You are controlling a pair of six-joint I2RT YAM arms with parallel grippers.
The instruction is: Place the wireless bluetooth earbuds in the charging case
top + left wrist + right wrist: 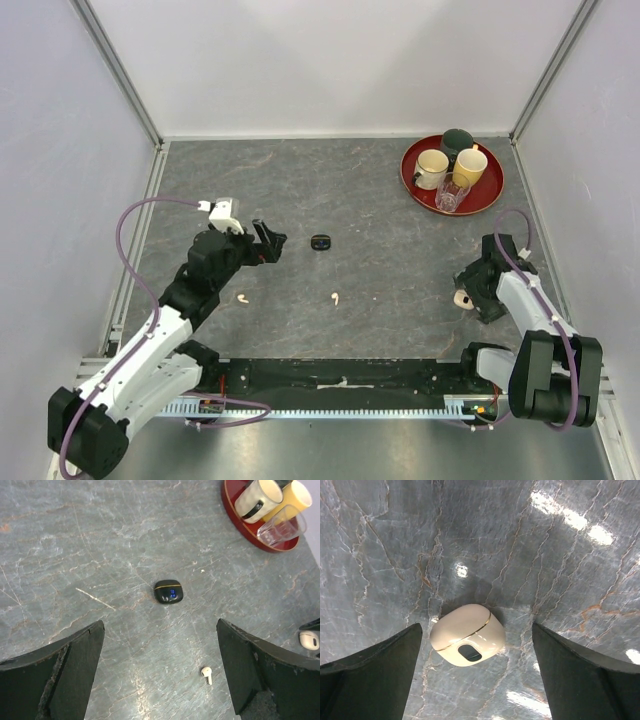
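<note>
The closed cream case (pixel 462 299) is a long way from the robot's left gripper, so next the right gripper slides the case toward the table's middle (pixel 400 266) and then lifts it to the left gripper.
Two cream-white earbuds lie on the stone table, one (pixel 241 297) near my left arm and one (pixel 335 297) (pixel 206 674) toward the middle. A closed black charging case (pixel 320 243) (pixel 168 591) with a blue light lies just ahead of my left gripper (pixel 272 243) (pixel 160 630), which is open and holds nothing. A closed cream charging case (pixel 463 299) (pixel 467 635) with a gold seam lies on the table. My right gripper (pixel 474 288) (pixel 476 628) hovers over it, open, one finger on each side and clear of it.
A red tray (pixel 484 197) (pixel 235 511) at the back right holds a cream mug (pixel 432 166), a yellow mug (pixel 469 165), a dark cup (pixel 457 140) and a clear glass (pixel 450 194). Grey walls with metal rails close in the table.
</note>
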